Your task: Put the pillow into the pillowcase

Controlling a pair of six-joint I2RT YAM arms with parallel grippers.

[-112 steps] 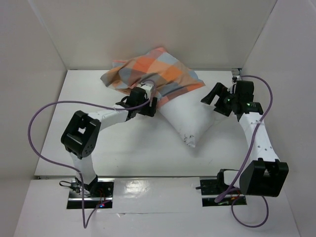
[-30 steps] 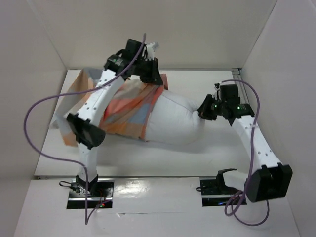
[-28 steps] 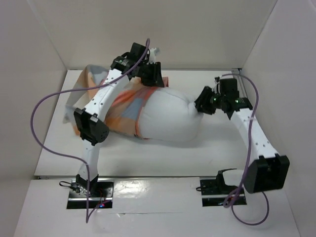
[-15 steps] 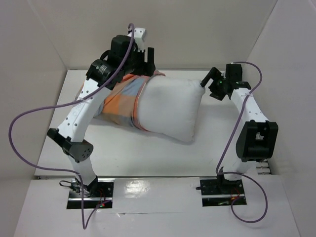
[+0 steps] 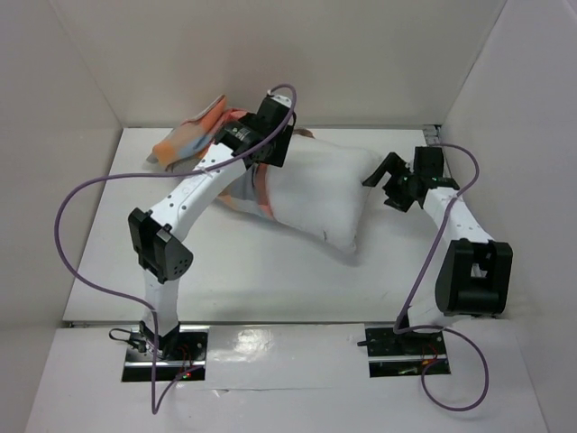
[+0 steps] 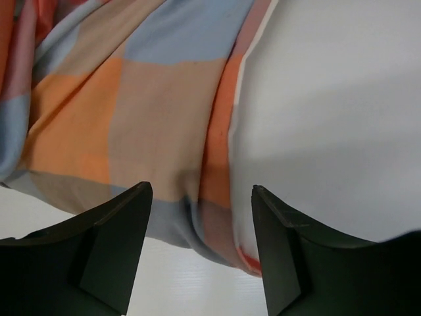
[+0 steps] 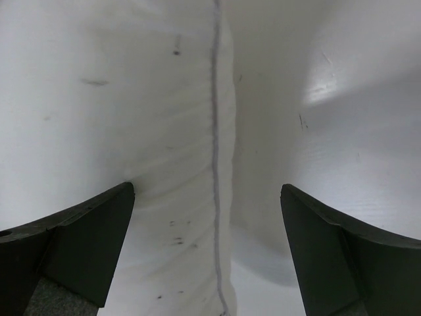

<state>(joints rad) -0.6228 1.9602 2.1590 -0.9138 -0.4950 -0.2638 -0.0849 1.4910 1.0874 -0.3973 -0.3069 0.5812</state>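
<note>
I can see that the pillowcase's opening edge (image 5: 263, 193) is far from the pillow's loose seamed end. I should hold that end (image 5: 347, 227) with my right gripper while my left gripper pulls the pillowcase's opening over.
The white pillow (image 5: 320, 194) lies across the table middle, its left end inside the checked orange, blue-grey and tan pillowcase (image 5: 189, 140). My left gripper (image 5: 270, 158) is open over the pillowcase's mouth edge on the pillow; the left wrist view shows the checked pillowcase (image 6: 131, 112) beside the pillow (image 6: 329, 112) between the spread jaws (image 6: 200, 217). My right gripper (image 5: 379, 176) is open at the pillow's right corner. The right wrist view shows the pillow's seamed edge (image 7: 210, 164) between the wide jaws (image 7: 207, 217).
White walls (image 5: 270, 54) close the table at the back and both sides. A purple cable (image 5: 81, 207) loops from the left arm over the left part of the table. Bare white table (image 5: 270, 280) lies in front of the pillow.
The left gripper has risen above the pillow and closed a little. The pillowcase has bunched to the back left. The right gripper has come down to the pillow's corner and is still open.
</note>
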